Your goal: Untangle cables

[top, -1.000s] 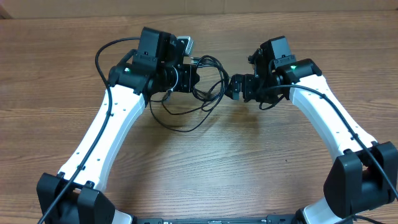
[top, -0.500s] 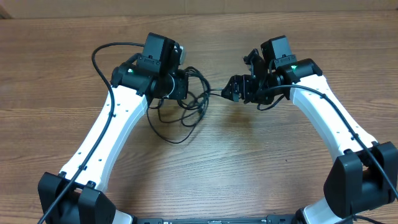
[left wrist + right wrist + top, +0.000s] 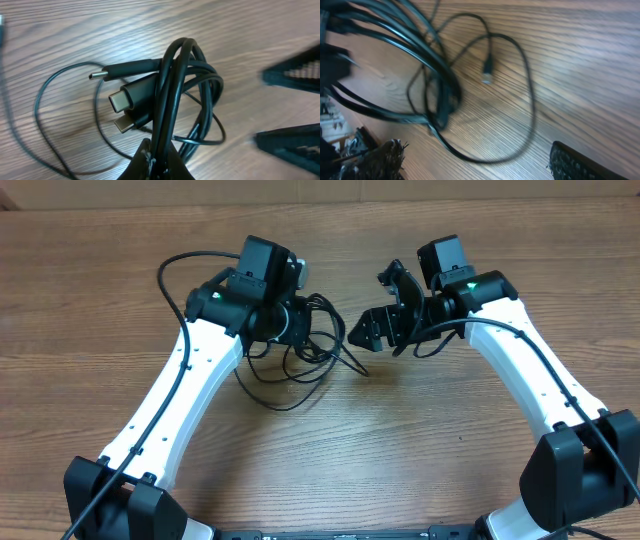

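My left gripper bunches the loops [image 3: 175, 82] tightly against the plugs, so it should lay the bundle down and open before my right gripper reaches for a plug [image 3: 128, 95].
The cables [image 3: 318, 340] are a tangle of thin black cords between the two arms. My left gripper [image 3: 298, 320] is shut on a bundle of their loops and holds it well above the wooden table. In the left wrist view the loops [image 3: 181, 85] rise out of the shut jaws [image 3: 160, 162], and two flat plugs [image 3: 127, 96] and a thin barrel plug [image 3: 102, 75] stick out to their left. My right gripper [image 3: 378, 305] is open and empty, just right of the tangle. In the right wrist view its fingers [image 3: 475, 167] spread over a loose loop [image 3: 530, 105] and a silver-tipped plug [image 3: 487, 75].
A loose cable loop [image 3: 280, 398] lies on the wooden table [image 3: 420, 450] below the left gripper. A strand end [image 3: 358, 370] lies toward the right gripper. The left arm's own thick cable [image 3: 175, 265] arcs at the back left.
My right gripper is open and free of the strand that was stretched taut to it; the strand has dropped toward the table. The left gripper has shifted slightly right, still holding the bundle.
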Available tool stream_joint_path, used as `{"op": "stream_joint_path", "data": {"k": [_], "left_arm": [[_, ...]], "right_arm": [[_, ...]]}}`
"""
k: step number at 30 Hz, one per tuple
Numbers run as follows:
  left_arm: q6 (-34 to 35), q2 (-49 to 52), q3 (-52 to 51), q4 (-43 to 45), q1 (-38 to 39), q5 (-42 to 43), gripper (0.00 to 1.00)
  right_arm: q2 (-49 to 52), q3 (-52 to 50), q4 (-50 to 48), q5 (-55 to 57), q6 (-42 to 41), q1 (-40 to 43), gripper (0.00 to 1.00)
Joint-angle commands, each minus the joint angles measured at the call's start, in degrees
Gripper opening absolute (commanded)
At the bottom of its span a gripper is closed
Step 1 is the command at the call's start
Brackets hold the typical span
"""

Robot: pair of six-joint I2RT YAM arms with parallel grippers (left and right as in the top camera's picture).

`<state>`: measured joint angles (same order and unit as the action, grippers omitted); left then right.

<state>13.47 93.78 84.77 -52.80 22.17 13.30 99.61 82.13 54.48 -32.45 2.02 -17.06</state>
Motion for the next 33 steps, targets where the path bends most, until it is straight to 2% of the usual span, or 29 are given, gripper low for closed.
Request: {"op": "stream_joint_path", "data": {"k": [1,4,6,8,9,12,13,15,20,25,28,33], "left_arm": [[-2.0,0.3,0.7,1.2,0.9,7.1,0.04],[-2.6,0.3,0.7,1.9,1.0,10.7,0.04],[-2.6,0.3,0.7,2.0,1.0,10.8,0.04],[-2.6,0.3,0.7,2.0,1.0,10.7,0.04],[-2.6,0.3,0.7,2.0,1.0,10.7,0.04],[-2.6,0.3,0.7,2.0,1.0,8.7,0.04],[-2.5,0.3,0.7,2.0,1.0,6.9,0.04],[-2.5,0.3,0.7,2.0,1.0,3.6,0.04],[1.2,0.3,0.7,2.8,0.3,-13.8,0.04],[1.9,0.3,0.7,3.1,-1.1,-15.1,0.04],[2.0,0.3,0.7,2.8,-1.3,-17.1,0.04],[2.6,0.3,0.7,1.8,-1.3,-19.2,0.04]], "right_arm": [[-0.2,1.6,-1.9,-2.2,1.5,-2.5,0.91],[-0.2,1.6,-3.5,-2.1,1.4,-3.7,0.88],[-0.2,1.6,-4.5,-1.4,1.0,-3.8,0.71],[-0.2,1.6,-4.7,-0.1,1.0,-3.8,0.4],[-0.2,1.6,-4.7,0.4,1.0,-3.8,0.32],[-0.2,1.6,-4.3,3.1,0.8,-3.8,0.19],[-0.2,1.6,-4.2,4.2,0.7,-3.8,0.04],[-0.2,1.6,-3.9,4.3,-0.8,-3.8,0.04],[-2.4,1.6,-0.7,4.2,-2.0,-3.5,0.04],[-7.7,1.6,-1.5,5.0,-6.2,0.5,0.04],[-8.7,1.6,-0.6,12.3,-13.1,4.1,0.04],[-8.7,1.6,1.6,18.9,-17.3,7.7,0.04]]}}
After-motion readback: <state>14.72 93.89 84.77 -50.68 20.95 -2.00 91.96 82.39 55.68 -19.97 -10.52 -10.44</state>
